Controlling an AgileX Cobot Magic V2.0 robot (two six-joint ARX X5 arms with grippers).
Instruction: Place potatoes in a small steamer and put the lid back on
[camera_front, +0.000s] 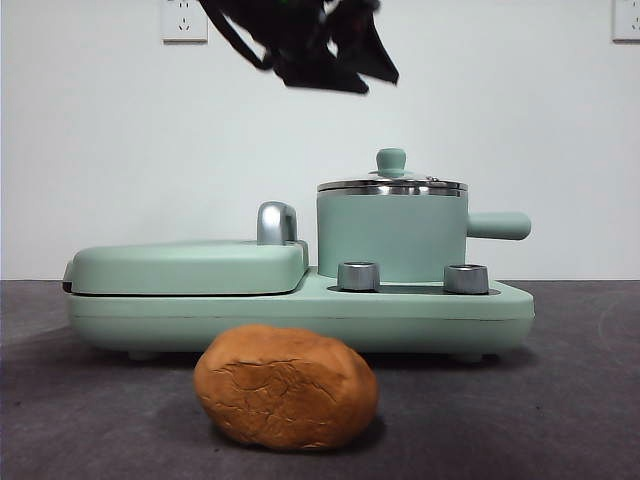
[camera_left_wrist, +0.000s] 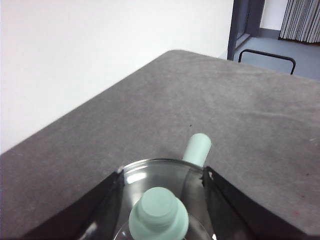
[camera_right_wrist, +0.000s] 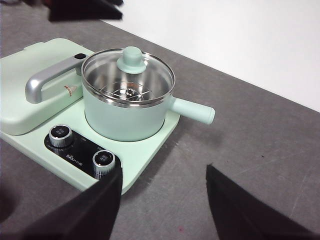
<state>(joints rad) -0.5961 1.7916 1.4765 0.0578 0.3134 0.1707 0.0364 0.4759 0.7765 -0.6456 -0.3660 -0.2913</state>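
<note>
The glass lid (camera_front: 412, 179) should come off freely and leave the steamer sitting in place when the robot raises the green knob, because a seam parts lid from rim (camera_front: 392, 188).
The potato (camera_front: 285, 387), an orange-brown cracked lump, lies on the dark table in front of the cooker. Behind it the mint-green small steamer (camera_front: 390, 235) (camera_right_wrist: 125, 120) stands on the cooker's right side, its side handle (camera_left_wrist: 197, 149) pointing right. The glass lid (camera_front: 392, 185) (camera_right_wrist: 145, 82) rests on the steamer's rim. My left gripper (camera_front: 335, 78) (camera_left_wrist: 162, 172) hangs above the lid, open, its jaws on either side of the green knob (camera_left_wrist: 158, 217) without touching it. My right gripper (camera_right_wrist: 164, 172) is open and empty, off to the side over the table, looking at the steamer.
The mint-green cooker base (camera_front: 300, 310) carries a flat green griddle cover (camera_front: 185, 265) with a steel handle (camera_front: 276, 222) on its left, and two steel dials (camera_front: 359, 276) in front of the steamer. A white wall stands close behind.
</note>
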